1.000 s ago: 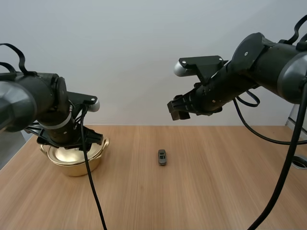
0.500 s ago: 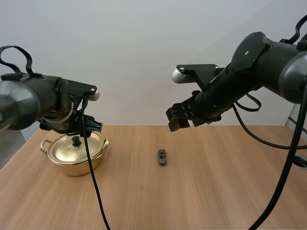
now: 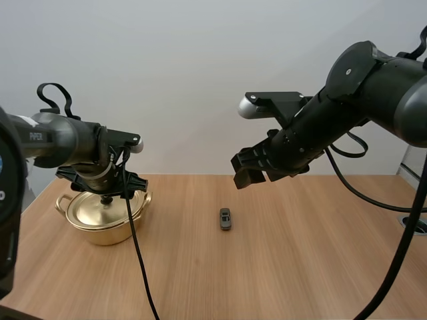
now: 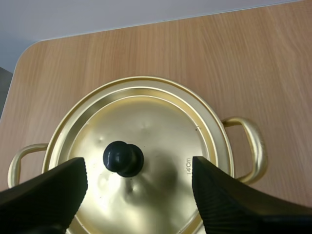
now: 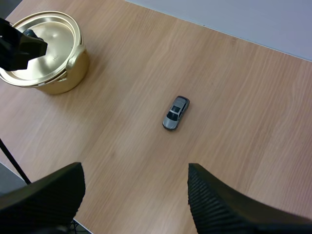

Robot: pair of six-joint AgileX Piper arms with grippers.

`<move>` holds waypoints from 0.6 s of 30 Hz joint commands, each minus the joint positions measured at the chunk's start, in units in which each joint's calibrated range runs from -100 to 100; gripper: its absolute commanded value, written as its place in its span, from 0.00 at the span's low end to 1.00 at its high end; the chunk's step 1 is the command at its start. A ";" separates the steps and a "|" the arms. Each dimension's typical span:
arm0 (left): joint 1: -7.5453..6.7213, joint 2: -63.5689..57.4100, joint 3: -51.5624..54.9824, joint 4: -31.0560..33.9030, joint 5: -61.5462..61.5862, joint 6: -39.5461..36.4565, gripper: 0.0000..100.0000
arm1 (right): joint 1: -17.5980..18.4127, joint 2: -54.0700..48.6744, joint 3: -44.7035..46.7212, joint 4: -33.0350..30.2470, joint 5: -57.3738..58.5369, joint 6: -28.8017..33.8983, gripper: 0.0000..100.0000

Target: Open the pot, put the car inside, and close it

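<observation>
The lid (image 3: 90, 209) will come away in one piece and leave the pot standing when the robot lifts the knob, because the lid's smooth rim (image 3: 100, 227) is free of hinges.
A golden pot (image 3: 110, 230) stands at the table's left with its lid (image 3: 90, 208) on. My left gripper (image 3: 107, 192) hangs just above the lid's black knob (image 3: 107, 199). In the left wrist view its fingers (image 4: 46, 195) stand wide apart on either side of the knob (image 4: 123, 158), not touching it, over the closed lid (image 4: 161, 131). A small grey toy car (image 3: 225, 218) lies on the table's middle. My right gripper (image 3: 250, 170) hovers high up and in front of the car (image 5: 176, 113), open and empty, its fingers (image 5: 229, 207) spread.
The pot's two loop handles (image 4: 253, 146) stick out sideways. In the right wrist view the pot (image 5: 46, 73) sits far from the car, with my left gripper (image 5: 19, 48) over it. Bare wood lies between them and in front.
My left arm has shifted across and down over the pot, so the lid and knob now show, with the gripper settling just above the knob. The right gripper has dipped slightly.
</observation>
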 commanded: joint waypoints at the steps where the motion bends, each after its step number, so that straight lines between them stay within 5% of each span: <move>1: 0.59 -0.02 0.02 0.06 -0.47 -0.01 1.00 | -0.02 -0.02 0.00 0.05 1.24 -0.03 1.00; 8: 2.92 0.38 0.02 0.06 -4.35 0.48 1.00 | -0.02 -0.02 0.00 0.05 1.30 -0.03 1.00; 18: 2.91 4.17 -0.52 0.06 -7.20 1.62 1.00 | -0.02 -0.02 0.00 0.84 1.30 -0.03 1.00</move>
